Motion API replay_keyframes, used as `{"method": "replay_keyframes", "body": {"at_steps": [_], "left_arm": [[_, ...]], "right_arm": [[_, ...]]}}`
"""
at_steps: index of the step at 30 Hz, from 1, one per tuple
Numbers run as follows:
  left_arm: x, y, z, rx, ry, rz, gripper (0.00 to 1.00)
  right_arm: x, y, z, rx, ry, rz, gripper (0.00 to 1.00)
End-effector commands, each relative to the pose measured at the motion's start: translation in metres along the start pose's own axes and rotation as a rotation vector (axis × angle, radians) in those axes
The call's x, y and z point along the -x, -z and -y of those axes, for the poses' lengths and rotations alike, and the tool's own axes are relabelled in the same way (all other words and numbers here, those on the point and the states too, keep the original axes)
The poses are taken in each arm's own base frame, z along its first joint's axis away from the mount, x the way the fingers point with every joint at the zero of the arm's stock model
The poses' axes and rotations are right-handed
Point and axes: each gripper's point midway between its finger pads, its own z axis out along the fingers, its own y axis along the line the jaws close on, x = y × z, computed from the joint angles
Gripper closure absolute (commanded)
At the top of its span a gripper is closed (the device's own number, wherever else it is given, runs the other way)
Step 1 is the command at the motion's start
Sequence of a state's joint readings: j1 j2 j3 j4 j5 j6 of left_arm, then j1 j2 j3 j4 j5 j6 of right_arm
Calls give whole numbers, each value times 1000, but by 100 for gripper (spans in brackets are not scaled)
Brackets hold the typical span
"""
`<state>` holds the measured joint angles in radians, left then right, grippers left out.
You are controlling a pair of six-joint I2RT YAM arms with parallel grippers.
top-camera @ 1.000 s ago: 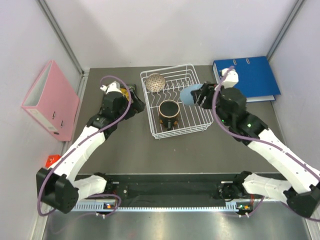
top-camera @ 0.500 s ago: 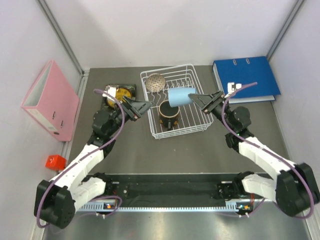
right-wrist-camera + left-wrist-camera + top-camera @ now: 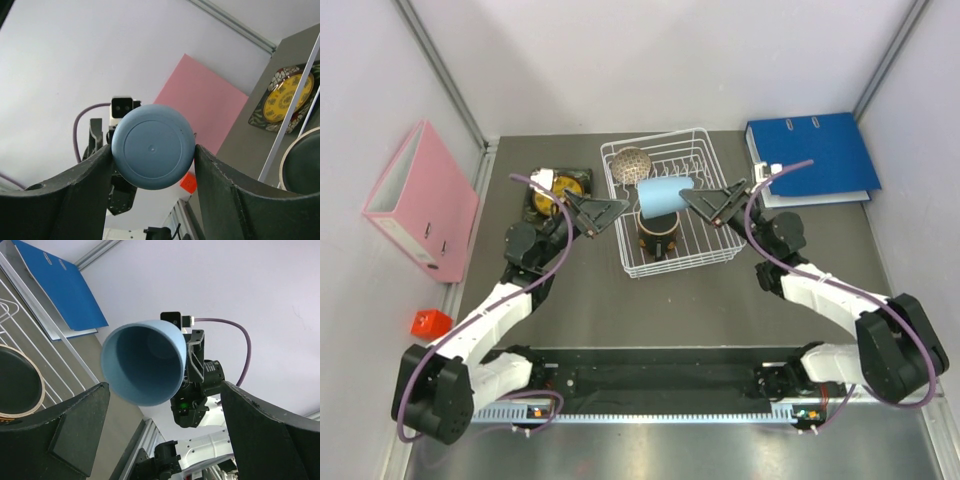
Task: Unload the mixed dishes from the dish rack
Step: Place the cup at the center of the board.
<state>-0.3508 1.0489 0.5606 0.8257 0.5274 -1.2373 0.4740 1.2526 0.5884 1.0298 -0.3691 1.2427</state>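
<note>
My right gripper is on the light-blue cup's base [image 3: 152,149], far from the pink binder. My left gripper should first take hold of the cup's rim [image 3: 641,198] and then put the cup down by the binder.
My right gripper [image 3: 696,200] is shut on the base of the small light-blue cup [image 3: 665,195] and holds it on its side above the white wire dish rack [image 3: 720,240]. In the right wrist view the cup's base [image 3: 152,146] sits between both fingers. My left gripper [image 3: 613,209] is open and empty just left of the cup, facing its open mouth [image 3: 145,362]. The speckled bowl [image 3: 631,164] and the dark mug [image 3: 658,226] are in the rack. The dark floral square plate [image 3: 542,203] with the amber-yellow plate [image 3: 563,186] on it lies on the table left of the rack.
A pink binder [image 3: 420,200] leans at the left wall. A blue binder [image 3: 815,155] lies right of the rack. A small red object [image 3: 424,323] sits at the table's left edge.
My right gripper has carried the blue cup from the rack's right side leftward over the rack, turning it on its side. My left gripper has tilted level and turned toward the cup.
</note>
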Motion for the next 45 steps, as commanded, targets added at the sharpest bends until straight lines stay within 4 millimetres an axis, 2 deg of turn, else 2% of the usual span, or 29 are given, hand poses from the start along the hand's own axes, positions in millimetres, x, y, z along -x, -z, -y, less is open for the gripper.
{"method": "replay_keyframes", "body": {"at_steps": [1,7,10,12,14,15,17,18,21,22,23,27,28,29,30,31,32,33,34,35,36,37,38,39,40,42,44,45], "left_arm": [[7,-6,31,-104,-42,1,5],[0,-9,26,-93,-20,-18,9],[-2,-8,25,-88,-20,-21,17],[-2,-7,24,-85,-27,-20,30],[-2,-7,24,-80,-34,-20,38],[-2,-7,25,-80,-40,-19,46],[-3,-6,22,-71,-42,-25,53],[-3,-7,22,-69,-41,-25,60],[-5,-6,21,-70,-43,-35,72],[-4,-6,22,-72,-45,-35,91],[-6,-6,21,-65,-43,-40,100],[-5,-5,19,-53,-50,-33,100],[-4,-5,19,-46,-52,-26,100],[-2,-6,17,-35,-73,-20,100],[3,-6,16,4,-79,-9,100],[5,-6,11,49,-86,-12,100],[9,-6,7,87,-154,-14,100],[16,-5,2,187,-164,-14,100],[23,-4,-3,254,-196,-11,100],[34,-1,-12,343,-280,3,100],[64,-1,-14,472,-325,90,100],[63,19,-43,668,-318,59,100],[71,31,-54,774,-377,50,100],[91,34,-56,869,-412,92,100],[105,69,-79,1105,-450,138,100],[125,92,-92,1266,-494,186,100],[143,122,-106,1387,-512,226,100],[143,132,-116,1421,-503,215,100]], "right_arm": [[-5,-19,-25,82,72,-4,100],[-21,-30,-16,68,62,-40,100],[-27,-34,-12,59,56,-54,100],[-31,-35,-10,54,54,-63,100],[-33,-35,-8,44,57,-67,100],[-34,-35,-6,40,58,-72,100],[-35,-35,-6,35,56,-75,100],[-37,-35,-6,35,62,-80,100],[-39,-34,-5,26,69,-89,100],[-40,-33,-5,22,72,-92,100],[-41,-33,-5,19,73,-95,100],[-47,-30,-5,19,98,-136,99],[-49,-30,-2,6,108,-153,53],[-46,-34,-10,8,132,-160,23],[-52,-30,15,-106,174,-207,1],[-49,-29,17,-137,212,-210,0],[-40,-29,6,-159,257,-194,0],[-25,-27,16,-234,360,-149,0],[-27,-14,35,-353,390,-183,0],[-14,-14,18,-369,450,-145,0],[7,-7,28,-482,550,-76,0],[13,4,34,-581,584,-91,0],[17,10,34,-628,614,-81,0],[30,20,41,-712,661,-45,0],[32,28,45,-766,674,-53,0],[38,38,48,-817,700,-35,0],[36,46,53,-834,714,-46,0],[35,48,54,-836,718,-48,0]]}}
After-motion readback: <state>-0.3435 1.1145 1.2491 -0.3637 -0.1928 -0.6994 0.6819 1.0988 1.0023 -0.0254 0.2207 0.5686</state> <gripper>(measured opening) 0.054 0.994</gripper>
